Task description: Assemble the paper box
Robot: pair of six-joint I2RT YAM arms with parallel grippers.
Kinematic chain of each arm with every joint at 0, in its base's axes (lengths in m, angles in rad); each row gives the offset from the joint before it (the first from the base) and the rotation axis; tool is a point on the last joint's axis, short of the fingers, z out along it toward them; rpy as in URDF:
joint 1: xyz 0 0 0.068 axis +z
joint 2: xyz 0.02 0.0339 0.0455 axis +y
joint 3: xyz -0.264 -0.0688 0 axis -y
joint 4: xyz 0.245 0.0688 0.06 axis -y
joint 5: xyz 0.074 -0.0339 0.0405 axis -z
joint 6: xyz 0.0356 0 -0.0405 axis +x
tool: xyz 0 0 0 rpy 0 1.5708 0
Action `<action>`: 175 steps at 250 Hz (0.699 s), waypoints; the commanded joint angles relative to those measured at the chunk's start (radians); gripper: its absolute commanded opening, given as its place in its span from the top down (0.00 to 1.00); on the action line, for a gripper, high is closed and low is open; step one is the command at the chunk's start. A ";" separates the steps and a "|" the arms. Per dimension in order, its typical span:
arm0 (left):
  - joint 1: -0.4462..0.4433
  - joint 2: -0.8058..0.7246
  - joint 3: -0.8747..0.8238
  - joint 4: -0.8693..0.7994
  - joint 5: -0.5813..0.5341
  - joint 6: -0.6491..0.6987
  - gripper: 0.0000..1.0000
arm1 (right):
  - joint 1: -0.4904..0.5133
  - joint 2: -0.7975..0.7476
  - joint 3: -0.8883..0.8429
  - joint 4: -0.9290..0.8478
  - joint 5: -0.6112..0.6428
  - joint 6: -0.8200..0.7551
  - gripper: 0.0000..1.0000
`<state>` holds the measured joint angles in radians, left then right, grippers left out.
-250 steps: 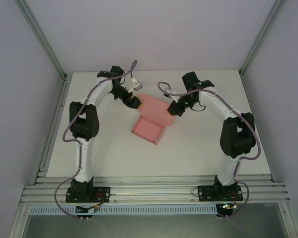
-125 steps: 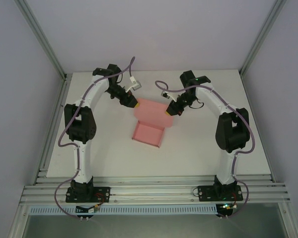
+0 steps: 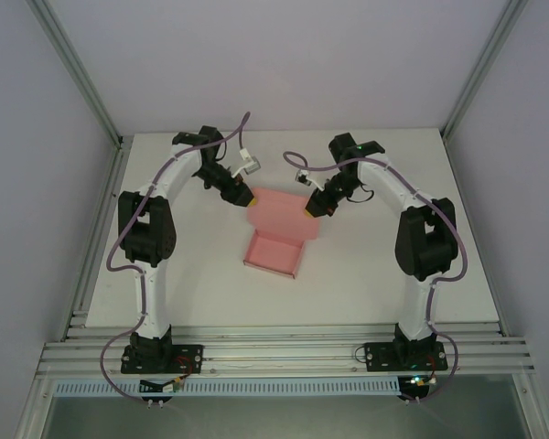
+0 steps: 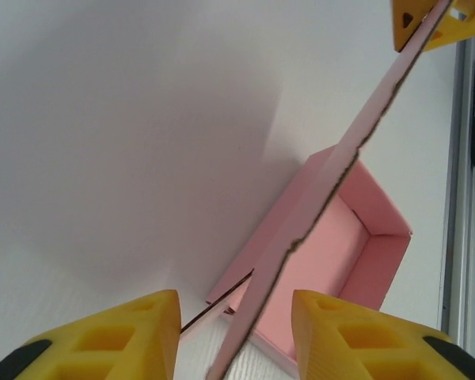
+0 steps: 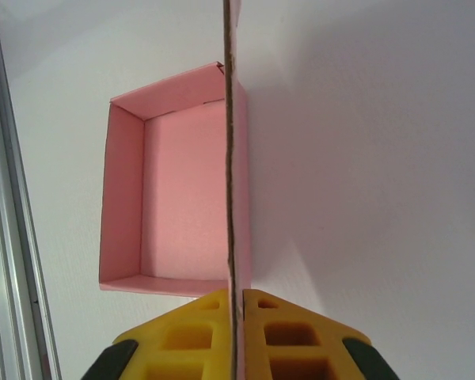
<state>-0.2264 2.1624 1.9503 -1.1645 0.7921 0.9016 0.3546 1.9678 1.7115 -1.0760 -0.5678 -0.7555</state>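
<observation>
The lid flap's side tab [image 4: 267, 283] is loose and slants through my left gripper's open fingers. I should grip the tab [image 4: 244, 332] squarely and fold it inward before I lower the lid flap.
The pale pink paper box [image 3: 273, 254] sits mid-table as an open tray, its lid flap [image 3: 284, 212] standing up from the far side. My right gripper [image 3: 313, 206] is shut on the flap's right corner. In the right wrist view the yellow fingers [image 5: 198, 324] pinch the flap's thin edge [image 5: 229, 158], with the tray [image 5: 186, 198] to the left. My left gripper [image 3: 241, 197] is at the flap's left corner. It stands open [image 4: 236, 317], and the flap's edge [image 4: 340, 158] runs between its fingers [image 4: 134, 324] without being clamped. The tray [image 4: 332, 253] lies beyond.
White table [image 3: 375, 274] with open room on every side of the box. An aluminium frame rail [image 3: 284, 352] runs along the near edge, and purple cables [image 3: 297, 165] loop from both wrists above the back of the table.
The flap still slants back from the tray, much as before. The tray has turned squarer to the table and slid a little toward the near edge. Both grippers have stayed about as far apart as before.
</observation>
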 commanded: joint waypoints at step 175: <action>0.014 -0.029 -0.042 -0.040 0.094 0.064 0.77 | -0.033 0.071 0.104 0.011 -0.063 0.056 0.93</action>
<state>-0.2108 2.1624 1.9251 -1.1534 0.8516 0.9386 0.3267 2.0323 1.7752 -1.1172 -0.6201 -0.7731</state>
